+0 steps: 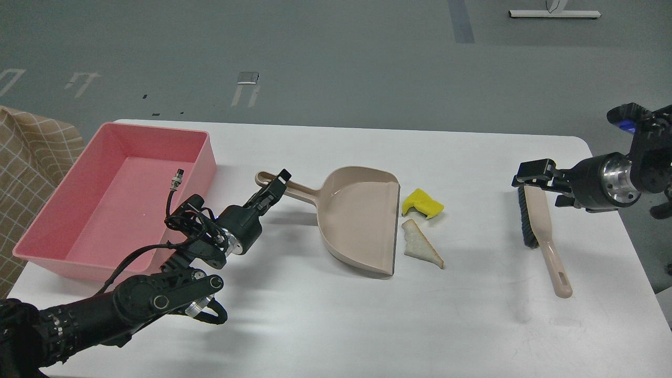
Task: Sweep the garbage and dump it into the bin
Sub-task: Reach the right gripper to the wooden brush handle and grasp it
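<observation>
I expect the yellow spongy chunk (422, 202) to roll over when I sweep it into the dustpan, because it rests arched on its ends (418, 212).
The garbage lies mid-table: a yellow spongy chunk (422, 204) and a whitish bread-like slice (420, 245), both just right of the beige dustpan's (362, 215) open edge. My left gripper (274, 186) is shut on the dustpan's handle near its end. The pink bin (152, 127) stands empty at the left. The beige brush with black bristles (542, 226) lies flat at the right. My right gripper (528, 179) is open, low over the brush's far head end, its fingers on either side of it.
The white table (336, 315) has its right edge close beside the brush. A checked beige cloth (31, 152) sits off the table's left side. A loose cable plug (178, 184) on my left arm hangs over the bin's right side.
</observation>
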{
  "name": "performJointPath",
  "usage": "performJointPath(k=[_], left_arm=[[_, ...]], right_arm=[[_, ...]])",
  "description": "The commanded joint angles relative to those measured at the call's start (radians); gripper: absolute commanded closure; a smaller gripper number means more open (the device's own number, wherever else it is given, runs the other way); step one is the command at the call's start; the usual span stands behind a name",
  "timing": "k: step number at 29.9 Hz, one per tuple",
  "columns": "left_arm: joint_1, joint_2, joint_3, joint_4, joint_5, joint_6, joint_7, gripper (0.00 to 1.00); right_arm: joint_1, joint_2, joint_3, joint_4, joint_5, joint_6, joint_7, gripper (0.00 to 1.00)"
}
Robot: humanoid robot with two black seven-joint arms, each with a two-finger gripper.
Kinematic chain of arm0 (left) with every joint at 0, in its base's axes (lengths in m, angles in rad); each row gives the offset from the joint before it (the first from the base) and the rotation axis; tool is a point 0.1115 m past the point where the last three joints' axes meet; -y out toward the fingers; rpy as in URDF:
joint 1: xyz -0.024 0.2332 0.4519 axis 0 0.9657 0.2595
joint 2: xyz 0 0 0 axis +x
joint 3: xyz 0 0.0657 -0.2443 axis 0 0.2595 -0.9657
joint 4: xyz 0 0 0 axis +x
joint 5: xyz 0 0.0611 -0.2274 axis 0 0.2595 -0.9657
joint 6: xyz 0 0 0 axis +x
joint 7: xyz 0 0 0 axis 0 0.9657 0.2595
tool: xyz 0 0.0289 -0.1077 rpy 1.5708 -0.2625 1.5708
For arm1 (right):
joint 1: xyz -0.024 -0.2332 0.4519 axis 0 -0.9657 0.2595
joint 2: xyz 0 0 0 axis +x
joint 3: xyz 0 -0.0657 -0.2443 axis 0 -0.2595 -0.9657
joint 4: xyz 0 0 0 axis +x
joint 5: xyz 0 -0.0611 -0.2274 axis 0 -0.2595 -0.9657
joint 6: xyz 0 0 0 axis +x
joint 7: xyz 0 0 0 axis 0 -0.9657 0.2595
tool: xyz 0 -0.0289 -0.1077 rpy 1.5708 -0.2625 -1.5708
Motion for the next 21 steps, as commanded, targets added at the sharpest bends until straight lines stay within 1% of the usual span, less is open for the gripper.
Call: performJointPath(k=[1,4,6,9,21], left_arm=[[-0.001,0.002,0.0,0.0,0.002,0.0,0.0,1.0],[-0.001,0.002,0.0,0.0,0.002,0.0,-0.002,1.0],[0.0,0.001,0.0,0.0,0.002,0.0,-0.002,1.0],[-0.001,0.001,0.0,0.0,0.002,0.0,-0.002,1.0],[-0.008,-0.001,0.0,0.0,0.002,0.0,-0.002,1.0]], right_arm=[[0.001,-0.084,-0.013,0.107,0.0,0.0,-0.003,0.01],[-0.002,-0.149,-0.023,0.17,0.0,0.0,-0.029,0.01],[-0.009,-0.187,-0.025,0.213,0.0,0.0,-0.067,0.02],[-0.038,-0.201,-0.026,0.222,-0.003,0.0,-0.083,0.02],[-0.108,-0.206,-0.026,0.227,-0.036,0.0,-0.086,0.02]])
